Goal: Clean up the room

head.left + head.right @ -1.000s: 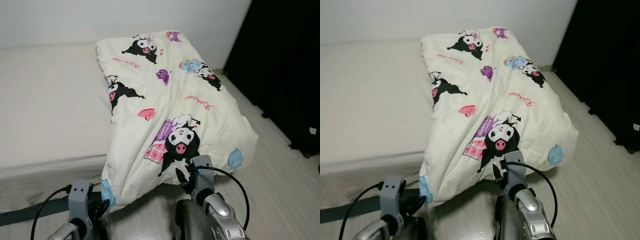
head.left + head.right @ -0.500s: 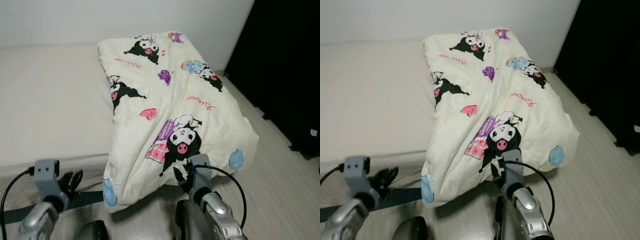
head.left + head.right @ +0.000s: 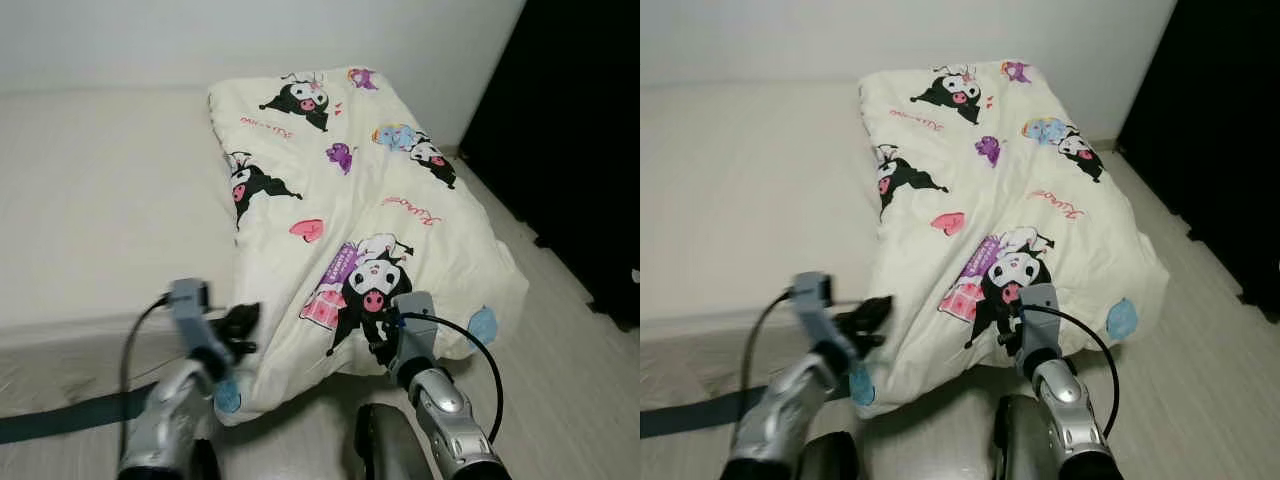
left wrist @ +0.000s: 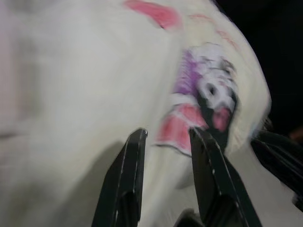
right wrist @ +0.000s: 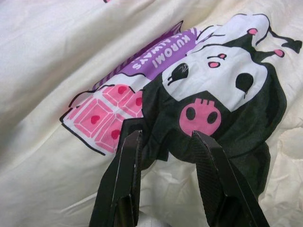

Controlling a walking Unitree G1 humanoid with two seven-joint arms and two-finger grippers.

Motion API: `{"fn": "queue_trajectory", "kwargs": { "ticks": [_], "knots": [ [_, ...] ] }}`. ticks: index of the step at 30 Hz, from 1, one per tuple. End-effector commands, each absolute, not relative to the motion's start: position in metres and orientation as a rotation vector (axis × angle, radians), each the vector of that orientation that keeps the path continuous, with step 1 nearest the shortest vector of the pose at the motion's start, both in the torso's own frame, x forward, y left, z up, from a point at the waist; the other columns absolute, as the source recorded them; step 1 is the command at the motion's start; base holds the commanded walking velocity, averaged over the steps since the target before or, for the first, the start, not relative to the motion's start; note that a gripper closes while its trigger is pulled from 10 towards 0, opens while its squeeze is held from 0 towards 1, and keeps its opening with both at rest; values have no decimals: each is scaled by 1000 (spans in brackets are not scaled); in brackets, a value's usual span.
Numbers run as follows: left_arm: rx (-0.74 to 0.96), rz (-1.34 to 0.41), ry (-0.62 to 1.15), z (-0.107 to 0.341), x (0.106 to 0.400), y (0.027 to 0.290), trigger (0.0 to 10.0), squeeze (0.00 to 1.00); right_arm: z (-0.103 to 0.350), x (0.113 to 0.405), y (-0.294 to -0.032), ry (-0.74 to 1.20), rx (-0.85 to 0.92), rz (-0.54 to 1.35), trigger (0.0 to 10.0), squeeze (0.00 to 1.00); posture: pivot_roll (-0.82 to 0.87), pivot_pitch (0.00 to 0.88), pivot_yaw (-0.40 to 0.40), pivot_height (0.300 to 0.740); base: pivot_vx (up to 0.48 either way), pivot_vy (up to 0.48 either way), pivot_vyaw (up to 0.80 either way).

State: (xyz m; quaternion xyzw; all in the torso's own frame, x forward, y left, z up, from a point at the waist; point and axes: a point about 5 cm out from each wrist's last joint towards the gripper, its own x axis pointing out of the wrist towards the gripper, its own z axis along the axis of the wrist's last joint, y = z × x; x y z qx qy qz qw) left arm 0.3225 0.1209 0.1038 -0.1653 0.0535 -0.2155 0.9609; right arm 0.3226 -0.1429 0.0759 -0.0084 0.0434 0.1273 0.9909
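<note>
The blanket lies loose and creased (image 3: 285,320), so it should gather into a fold while its far end stays in place when the robot pulls the blanket's near edge.
A cream blanket (image 3: 350,190) printed with black cartoon figures lies folded along the right side of the bed (image 3: 100,200), its near end hanging over the bed's edge. My left gripper (image 3: 243,328) is at the blanket's near left edge, open (image 4: 168,132), with the blurred print beyond its fingers. My right gripper (image 5: 166,136) is open against the hanging front of the blanket, its fingers (image 5: 128,161) astride the black and pink figure; the wrist (image 3: 412,325) sits just below that print.
The mattress has a pale sheet and a dark green band (image 3: 70,415) along its side. Light wooden floor (image 3: 560,400) runs to the right of the bed. A black mass (image 3: 580,150) stands along the right. A white wall is behind.
My left arm has moved up and forward along the blanket's near left edge. The right gripper has stayed at the blanket's front. The camera shifted slightly.
</note>
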Motion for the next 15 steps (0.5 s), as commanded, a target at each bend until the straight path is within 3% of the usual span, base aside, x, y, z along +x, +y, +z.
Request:
{"fn": "queue_trajectory", "kwargs": {
  "ticks": [1, 3, 4, 5, 15],
  "knots": [
    [-249, -366, 207, 80, 319, 122, 10000, 0, 68, 318, -146, 110, -11, 246, 10000, 0, -64, 213, -62, 555, 0, 0, 0],
    [-244, -336, 209, 78, 323, 124, 10000, 0, 68, 318, -145, 110, -9, 246, 10000, 0, -69, 216, -61, 555, 0, 0, 0],
    [-288, -315, 204, 79, 327, 125, 10000, 251, 67, 317, -145, 110, -8, 247, 10000, 0, -73, 224, -62, 555, 0, 0, 0],
    [-346, -308, 194, 81, 332, 126, 10000, 1000, 66, 316, -144, 111, -8, 247, 10000, 0, -75, 228, -59, 555, 0, 0, 0],
    [-432, -227, 77, 106, 356, 149, 10000, 1000, 62, 309, -145, 113, -1, 248, 10000, 0, -90, 267, -47, 555, 0, 0, 0]
  ]
}}
